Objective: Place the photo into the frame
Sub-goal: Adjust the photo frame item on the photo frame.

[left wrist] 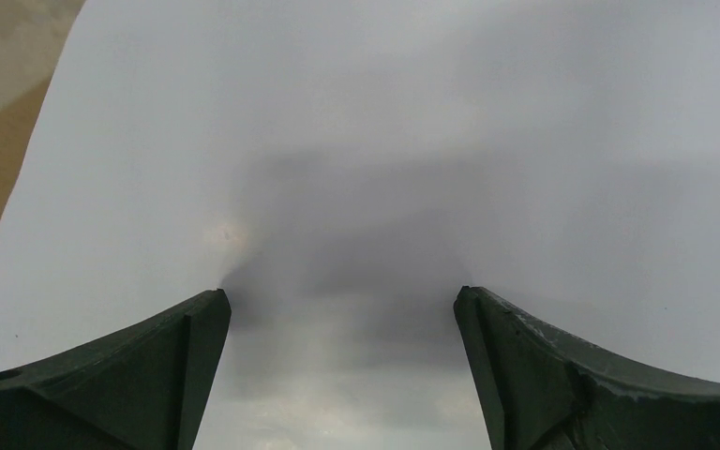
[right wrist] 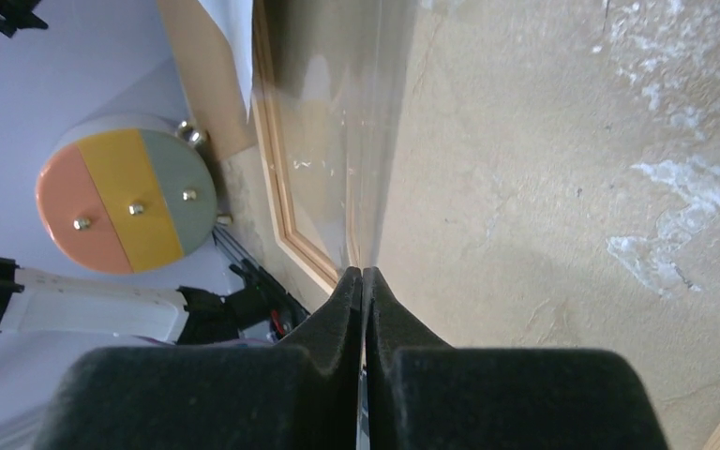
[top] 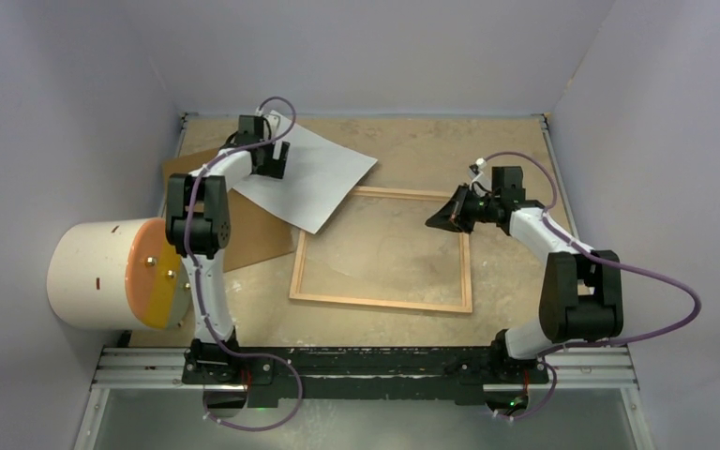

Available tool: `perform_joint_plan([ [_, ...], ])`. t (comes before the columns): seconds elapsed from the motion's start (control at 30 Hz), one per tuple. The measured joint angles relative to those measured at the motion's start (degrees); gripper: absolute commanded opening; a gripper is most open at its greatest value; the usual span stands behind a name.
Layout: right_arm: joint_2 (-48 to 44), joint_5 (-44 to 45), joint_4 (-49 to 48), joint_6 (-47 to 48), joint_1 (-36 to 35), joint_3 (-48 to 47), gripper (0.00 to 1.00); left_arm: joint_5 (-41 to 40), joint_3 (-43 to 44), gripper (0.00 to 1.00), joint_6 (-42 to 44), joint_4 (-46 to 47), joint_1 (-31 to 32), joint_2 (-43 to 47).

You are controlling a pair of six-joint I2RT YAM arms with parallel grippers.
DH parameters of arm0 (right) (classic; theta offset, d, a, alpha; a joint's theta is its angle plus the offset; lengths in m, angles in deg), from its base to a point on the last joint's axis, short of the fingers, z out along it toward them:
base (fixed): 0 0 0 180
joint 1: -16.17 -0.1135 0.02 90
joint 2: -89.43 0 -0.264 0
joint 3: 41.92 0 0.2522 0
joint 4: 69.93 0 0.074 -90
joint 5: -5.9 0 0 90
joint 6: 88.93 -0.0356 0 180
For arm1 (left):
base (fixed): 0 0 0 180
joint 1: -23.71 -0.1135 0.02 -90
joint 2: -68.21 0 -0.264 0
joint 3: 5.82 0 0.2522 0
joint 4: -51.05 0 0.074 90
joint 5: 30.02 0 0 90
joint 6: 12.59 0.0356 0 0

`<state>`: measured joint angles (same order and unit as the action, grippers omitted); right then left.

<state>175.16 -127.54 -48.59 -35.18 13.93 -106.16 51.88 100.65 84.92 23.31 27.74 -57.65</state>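
The photo is lying at a slant over the frame's far corner [top: 334, 204], so next my left gripper pushes down on the white sheet [top: 311, 167] and slides it clear of the frame first.
The photo [top: 323, 178] lies white back up at the far left, one corner over the frame's far-left corner. My left gripper [top: 270, 171] hangs just above it. In the left wrist view the left gripper [left wrist: 342, 295] is open over the plain white sheet [left wrist: 384, 112], with nothing between its fingers. The light-wood frame [top: 380, 302] lies flat mid-table. My right gripper [top: 436, 221] reaches in over its right side. Seen from the right wrist, that gripper [right wrist: 363, 272] is shut on the edge of the clear pane [right wrist: 337, 112], which runs away edge-on beside the wood rail [right wrist: 277, 187].
A brown backing board [top: 258, 234] lies under the photo's left part, beside the frame. A white drum with an orange, yellow and grey face [top: 103, 272] stands at the left edge. Walls close in the table on three sides.
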Motion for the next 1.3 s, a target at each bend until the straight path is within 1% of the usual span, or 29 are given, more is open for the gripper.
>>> perform_joint_plan([
  [0.1, 0.0, -1.2, 2.5, 2.0, 0.0, 0.0, 0.0, 3.4, -1.3, 0.99, -1.1, -3.1, -0.7, 1.8],
  [0.23, 0.0, -2.0, 5.6, 4.3, 0.0, -0.2, 0.0, 6.7, -3.6, 0.99, 0.1, -10.0, -1.6, 5.9],
  [0.37, 0.0, -2.6, 9.5, 6.7, 0.0, -2.3, 0.0, 8.5, -5.3, 1.0, 4.1, -14.9, -2.3, 10.8],
  [0.47, -0.7, -2.3, 12.9, 9.0, 0.0, -4.4, 0.0, 12.3, -8.8, 1.0, 9.0, -16.6, -2.7, 16.4],
  [0.6, -2.2, -1.3, 16.2, 11.5, 0.0, -6.4, 0.0, 15.6, -13.9, 1.0, 15.6, -16.0, -1.0, 22.3],
  [0.67, -2.3, -0.1, 17.5, 12.7, 0.0, -7.1, 0.0, 16.1, -14.7, 1.0, 18.1, -15.0, 0.7, 22.6],
  [0.77, -2.3, 2.3, 19.8, 14.5, 0.0, -7.4, 0.0, 16.4, -14.4, 1.0, 22.0, -12.5, 3.3, 20.5],
  [0.97, -2.5, 5.3, 22.7, 16.2, -0.2, -7.3, 0.0, 20.9, -5.3, 1.0, 31.6, -12.1, 4.8, 10.8],
  [1.1, -2.5, 6.8, 23.3, 16.8, -1.2, -7.3, 0.0, 21.6, 4.2, 1.0, 36.7, -13.7, 6.3, 4.6],
  [1.23, -2.5, 7.9, 23.8, 17.5, -2.4, -7.2, 0.0, 20.8, 14.6, 1.0, 36.6, -13.9, 8.2, -2.7],
  [1.3, -2.5, 8.1, 24.1, 17.9, -2.6, -7.1, 0.0, 19.5, 17.8, 1.0, 35.6, -13.2, 8.8, -5.8],
])
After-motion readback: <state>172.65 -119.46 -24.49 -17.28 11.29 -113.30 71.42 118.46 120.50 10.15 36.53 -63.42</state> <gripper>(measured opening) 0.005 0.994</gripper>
